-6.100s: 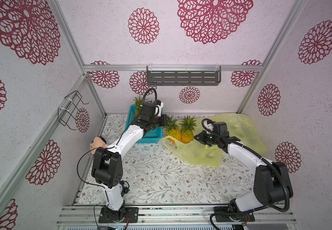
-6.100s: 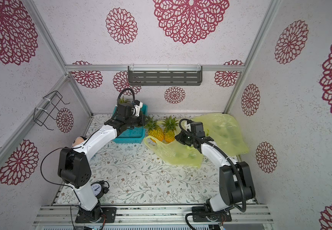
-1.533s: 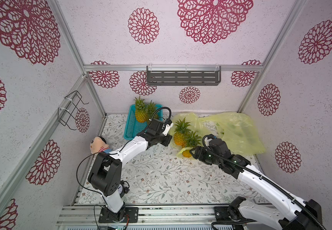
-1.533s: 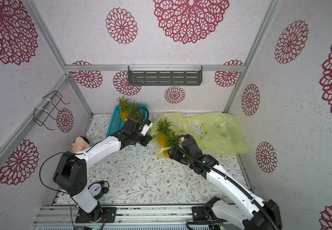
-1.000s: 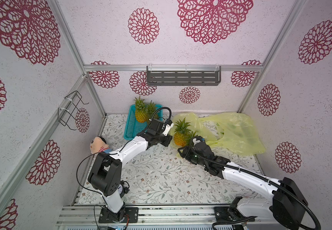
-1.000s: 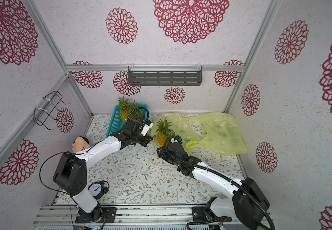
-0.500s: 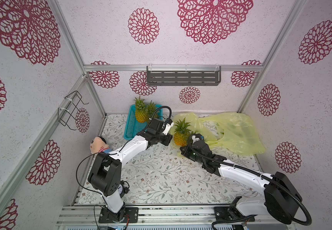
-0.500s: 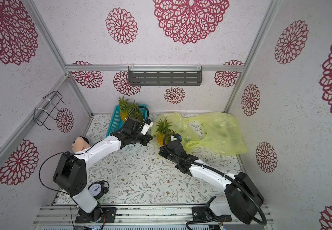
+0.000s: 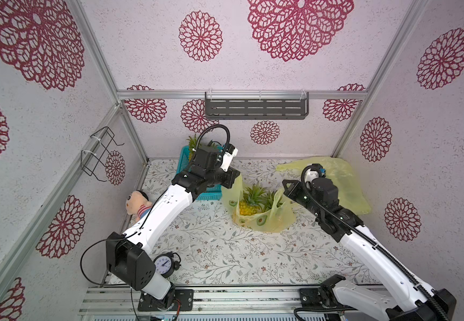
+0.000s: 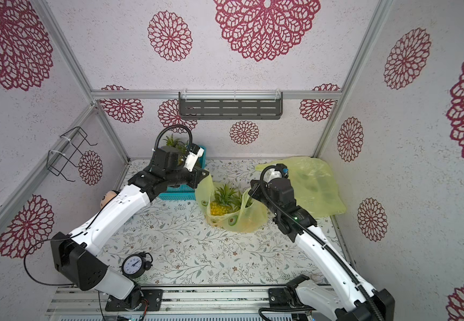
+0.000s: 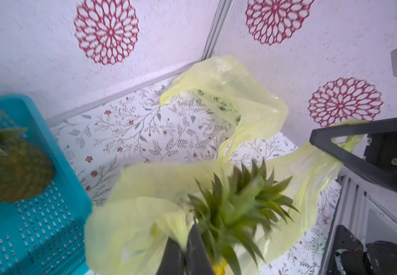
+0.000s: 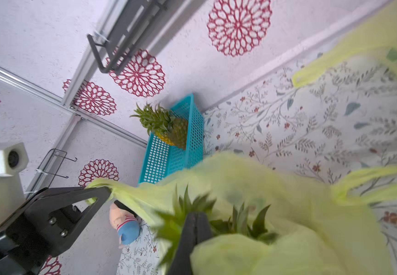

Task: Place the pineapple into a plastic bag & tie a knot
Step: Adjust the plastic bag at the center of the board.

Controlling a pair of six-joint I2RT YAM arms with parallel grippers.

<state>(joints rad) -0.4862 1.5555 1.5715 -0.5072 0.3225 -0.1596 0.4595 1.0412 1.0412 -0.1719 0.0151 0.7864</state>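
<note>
The bag's front rim [image 9: 256, 215] hangs lower than the pineapples' crowns, so next my left gripper pulls its handle [image 9: 235, 185] up and away from my right gripper before tying.
The yellow plastic bag [image 9: 264, 219] [image 10: 242, 219] stands mid-table with its mouth up, and two pineapples [image 9: 249, 201] [image 10: 221, 201] sit inside with their crowns showing. My left gripper [image 9: 236, 178] [image 11: 192, 222] is shut on the bag's left handle and holds it up. On the opposite side, my right gripper [image 9: 286, 186] [image 12: 195, 215] is shut on the right handle. The left wrist view shows the right gripper [image 11: 316, 140] pinching the yellow film. The right wrist view shows the left gripper [image 12: 107, 190] doing the same.
A blue basket [image 9: 211, 194] behind the left arm holds two more pineapples [image 12: 169, 128]. A second yellow bag [image 9: 336, 180] lies at the back right. A doll [image 9: 137, 203] and an alarm clock [image 9: 164, 265] sit along the left side. A grey shelf [image 9: 256, 109] hangs on the back wall.
The right gripper has stayed shut on the bag's handle and risen. The left arm has risen. The bag now stands spread between both grippers.
</note>
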